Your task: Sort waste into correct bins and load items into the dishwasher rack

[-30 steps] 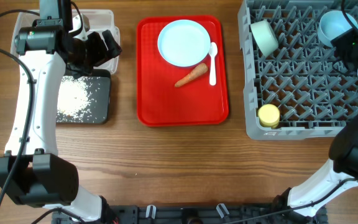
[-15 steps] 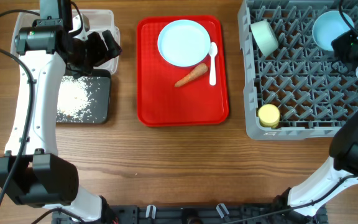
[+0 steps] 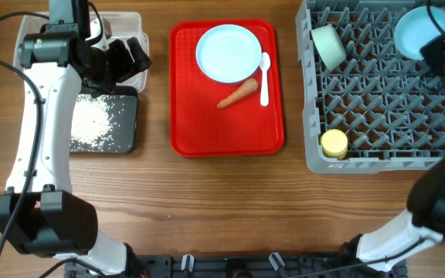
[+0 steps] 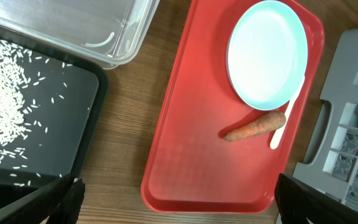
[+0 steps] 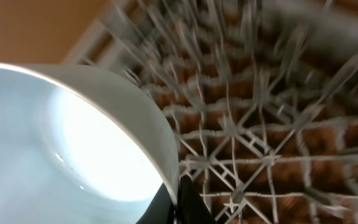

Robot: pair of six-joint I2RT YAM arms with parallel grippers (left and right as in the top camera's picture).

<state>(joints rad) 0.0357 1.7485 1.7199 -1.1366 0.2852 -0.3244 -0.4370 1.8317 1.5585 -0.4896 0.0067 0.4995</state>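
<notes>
My right gripper has the light-blue bowl (image 3: 419, 31) face up over the rack's far corner, so I should tip it on edge and slot it beside the pale-green bowl.
My right gripper (image 5: 179, 206) is shut on the rim of the light-blue and white bowl (image 5: 73, 143), holding it over the back right corner of the grey dishwasher rack (image 3: 377, 108). From overhead the bowl (image 3: 418, 31) sits by the black gripper (image 3: 443, 52). A pale-green bowl (image 3: 329, 46) and a yellow cup (image 3: 334, 143) are in the rack. The pale-blue plate (image 4: 267, 54), orange carrot (image 4: 255, 126) and white spoon (image 4: 288, 118) lie on the red tray (image 4: 185, 155). My left gripper (image 4: 179, 202) hangs open and empty to the left of the red tray.
A clear plastic tub (image 3: 122, 23) stands at the back left, with the black tray (image 3: 122, 123) of scattered rice grains (image 3: 91, 120) in front of it. The left arm (image 3: 45, 116) reaches over both.
My right gripper has shut on the bowl's rim, and the bowl has shifted slightly toward the rack's back right corner. The left arm has not moved.
</notes>
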